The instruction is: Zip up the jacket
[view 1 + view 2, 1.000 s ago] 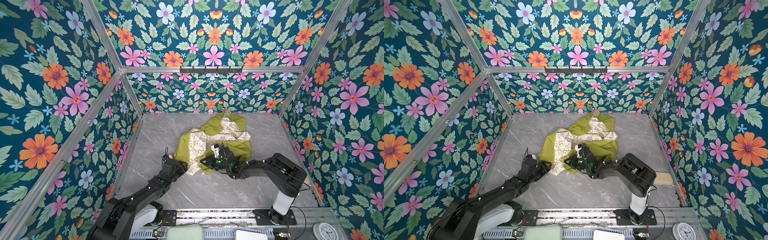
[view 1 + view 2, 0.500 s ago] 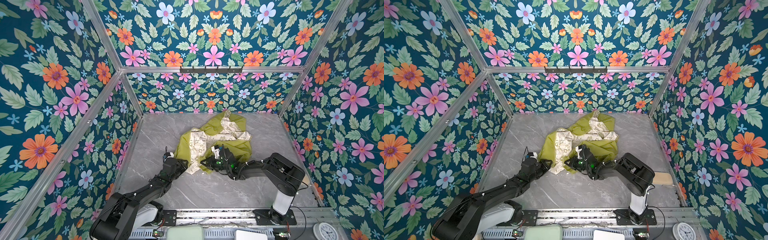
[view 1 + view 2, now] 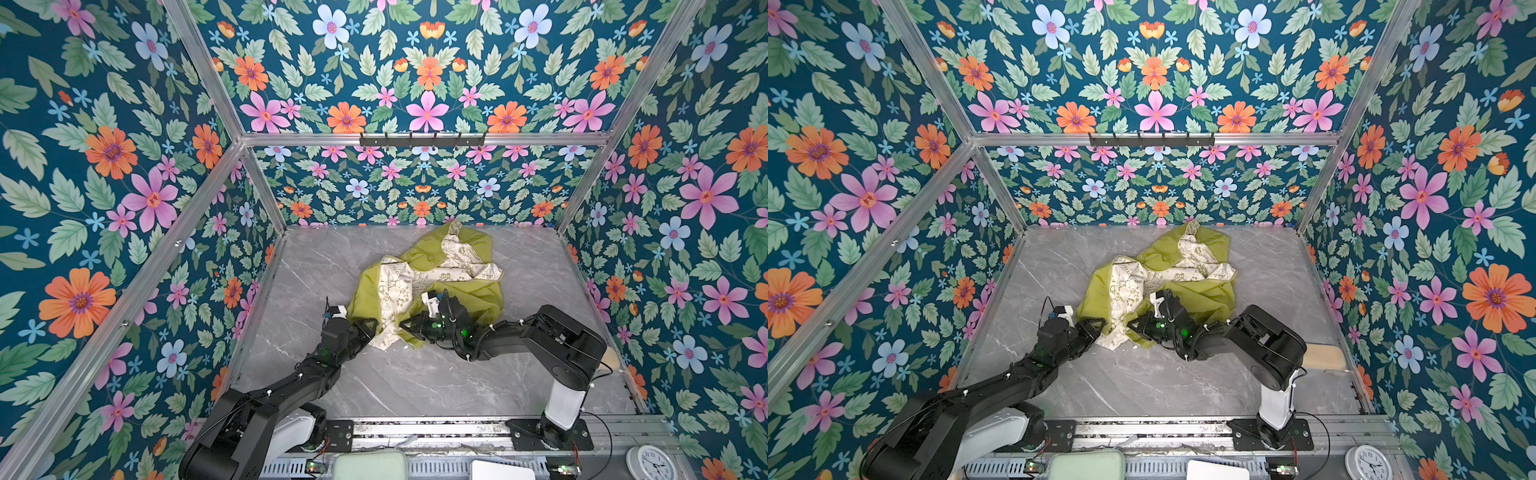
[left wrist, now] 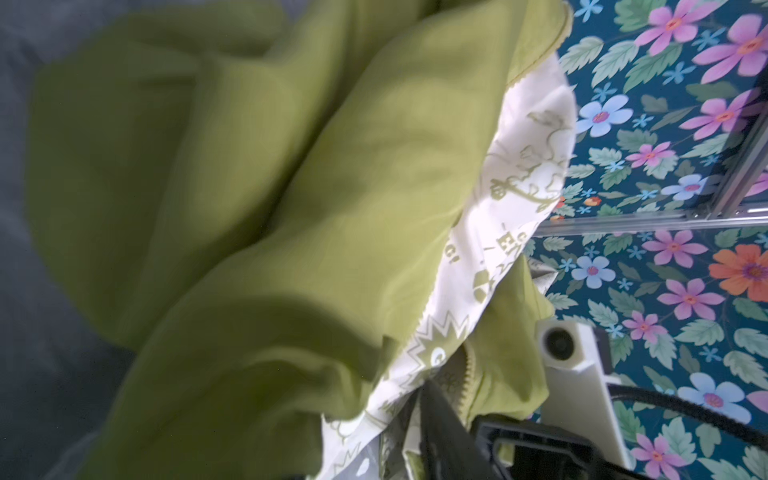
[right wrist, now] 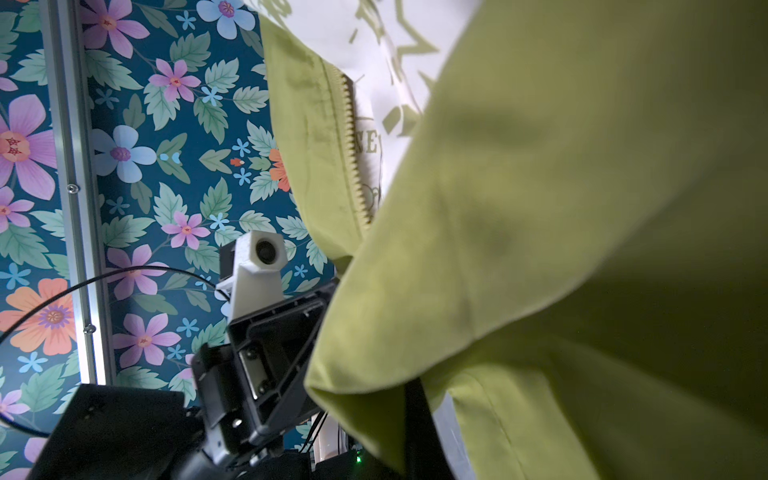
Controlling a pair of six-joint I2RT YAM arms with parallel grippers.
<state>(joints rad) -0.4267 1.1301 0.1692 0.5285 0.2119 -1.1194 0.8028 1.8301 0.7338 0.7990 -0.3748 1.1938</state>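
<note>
The cream lining [image 3: 387, 335] stretches across the gap between my grippers, so my left gripper should open and grab the jacket's zipper edge [image 3: 392, 323] nearer to my right gripper.
The lime-green jacket [image 3: 457, 299] [image 3: 1200, 299] lies crumpled mid-table, with its cream doodle-printed lining [image 3: 395, 286] turned up. My left gripper [image 3: 371, 328] [image 3: 1096, 328] is at the jacket's near-left edge. Its jaws stand apart, one dark finger [image 4: 440, 419] lies against the lining, and green fabric [image 4: 291, 208] hides the other. Zipper teeth [image 4: 467, 374] run beside that finger. My right gripper [image 3: 406, 326] [image 3: 1133, 326] is shut on the jacket's near hem. A green fold [image 5: 582, 208] drapes over its finger [image 5: 419, 428]. A bare row of zipper teeth [image 5: 353, 149] hangs above the hem.
The grey marble table [image 3: 415, 386] is walled on three sides by flowered panels on aluminium posts. A black hook rail [image 3: 422, 139] crosses the back wall. A beige pad [image 3: 1323, 357] lies at the right edge. A clock [image 3: 650, 463] sits past the front rail.
My left gripper has turned and risen slightly at the jacket's edge. The right gripper and the jacket have hardly moved.
</note>
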